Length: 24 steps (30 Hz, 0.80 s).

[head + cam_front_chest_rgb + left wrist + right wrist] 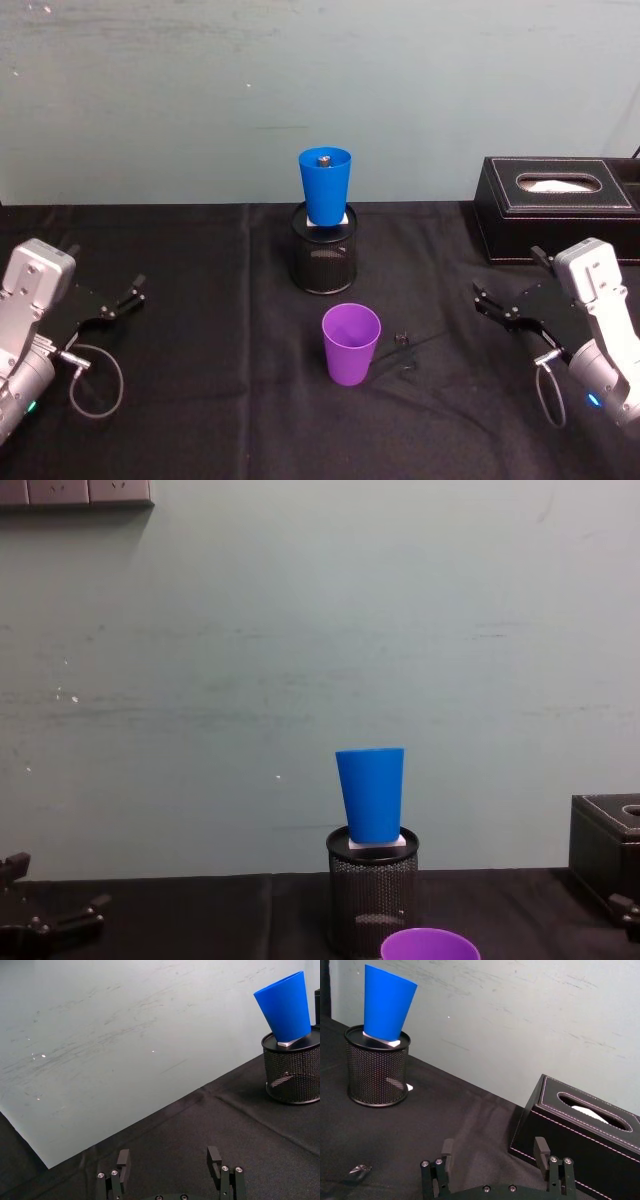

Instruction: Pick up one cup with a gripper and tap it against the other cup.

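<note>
My gripper is going to tap the blue cup [371, 795], which has a white patch [400, 840] under its base, so the blue cup will stay on the pen holder.
A purple cup [351, 343] stands upright on the black tablecloth in the middle, its rim also showing in the chest view [430, 946]. Behind it, a bright blue cup [325, 186] [287, 1006] [386, 1004] [371, 794] stands on top of a black mesh pen holder [324, 251], slightly tilted. My left gripper [128, 293] [170, 1162] rests open at the table's left side, far from both cups. My right gripper [510, 290] [495, 1150] rests open at the right side, with nothing between its fingers.
A black tissue box [556, 208] [580, 1135] sits at the back right, just behind the right gripper. A small dark clip-like object [403, 340] lies right of the purple cup. A pale green wall [300, 660] rises behind the table.
</note>
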Each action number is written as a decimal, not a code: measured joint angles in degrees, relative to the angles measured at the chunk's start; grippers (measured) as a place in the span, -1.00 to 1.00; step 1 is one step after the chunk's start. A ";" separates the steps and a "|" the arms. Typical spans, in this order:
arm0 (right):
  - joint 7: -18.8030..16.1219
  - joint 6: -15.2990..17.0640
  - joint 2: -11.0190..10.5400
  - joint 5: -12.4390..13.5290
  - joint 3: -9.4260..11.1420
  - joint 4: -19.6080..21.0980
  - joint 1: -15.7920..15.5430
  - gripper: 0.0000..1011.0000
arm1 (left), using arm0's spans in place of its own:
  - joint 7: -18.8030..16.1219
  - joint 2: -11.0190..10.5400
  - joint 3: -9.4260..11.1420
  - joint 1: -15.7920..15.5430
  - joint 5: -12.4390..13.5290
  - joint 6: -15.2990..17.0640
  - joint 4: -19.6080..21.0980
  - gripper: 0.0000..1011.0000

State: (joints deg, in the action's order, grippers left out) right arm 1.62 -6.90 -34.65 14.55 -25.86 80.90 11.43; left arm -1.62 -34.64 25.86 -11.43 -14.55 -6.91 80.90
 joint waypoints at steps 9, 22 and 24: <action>-2.72 -2.48 -0.54 1.93 2.01 3.20 -1.21 0.98 | 0.00 0.00 0.00 0.00 0.00 0.00 0.00 0.98; -15.28 -4.11 -2.57 9.82 2.29 8.28 -8.34 0.98 | 0.00 0.00 0.00 0.00 0.00 0.00 0.00 0.98; -17.37 -4.15 -2.62 10.61 1.80 8.67 -9.21 0.98 | 0.00 0.00 0.00 0.00 0.00 0.00 0.00 0.98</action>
State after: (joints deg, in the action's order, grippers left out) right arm -15.75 -11.06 -37.27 25.16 -24.07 89.57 2.23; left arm -1.62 -34.64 25.86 -11.43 -14.55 -6.91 80.90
